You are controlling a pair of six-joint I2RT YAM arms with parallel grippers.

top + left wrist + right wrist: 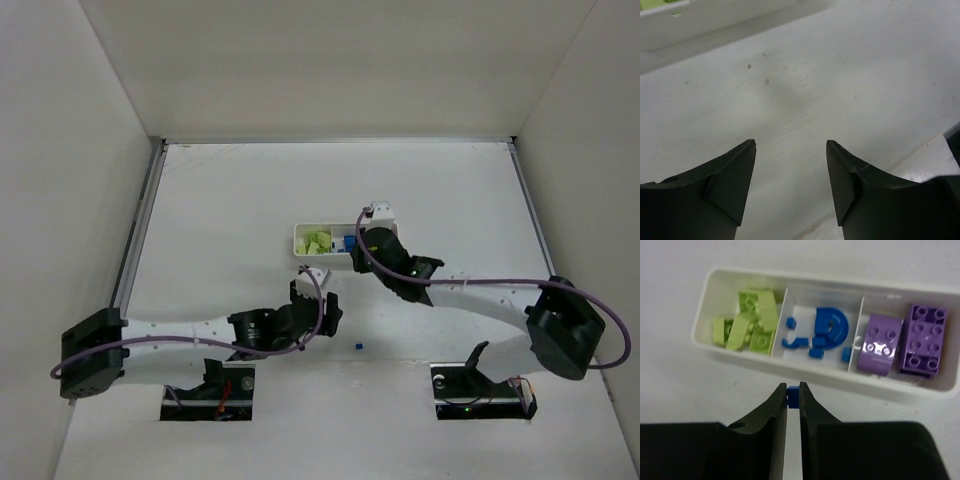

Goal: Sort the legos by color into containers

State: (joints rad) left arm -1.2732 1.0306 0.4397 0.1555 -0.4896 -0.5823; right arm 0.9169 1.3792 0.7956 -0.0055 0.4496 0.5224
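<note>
A tiny blue bit (793, 397) fills my right gripper near the tray, so my empty left gripper should bring the loose blue bit (359, 346) to the middle compartment.
The white tray (825, 372) has three compartments: lime green legos (747, 320) on the left, blue bits and a round blue piece (832, 327) in the middle, purple bricks (905, 340) on the right. My right gripper (794, 392) is shut on a tiny blue bit (794, 396), just short of the tray's near wall, in line with the middle compartment. In the top view the tray (297, 240) is mid-table and the right gripper (368, 235) hangs over its right part. Another tiny blue bit (357, 346) lies on the table. My left gripper (791, 150) is open and empty over bare table.
In the top view the left gripper (325, 300) is below the tray and up-left of the loose blue bit. The tray's wall (705, 20) shows at the top left of the left wrist view. White walls enclose the table on three sides.
</note>
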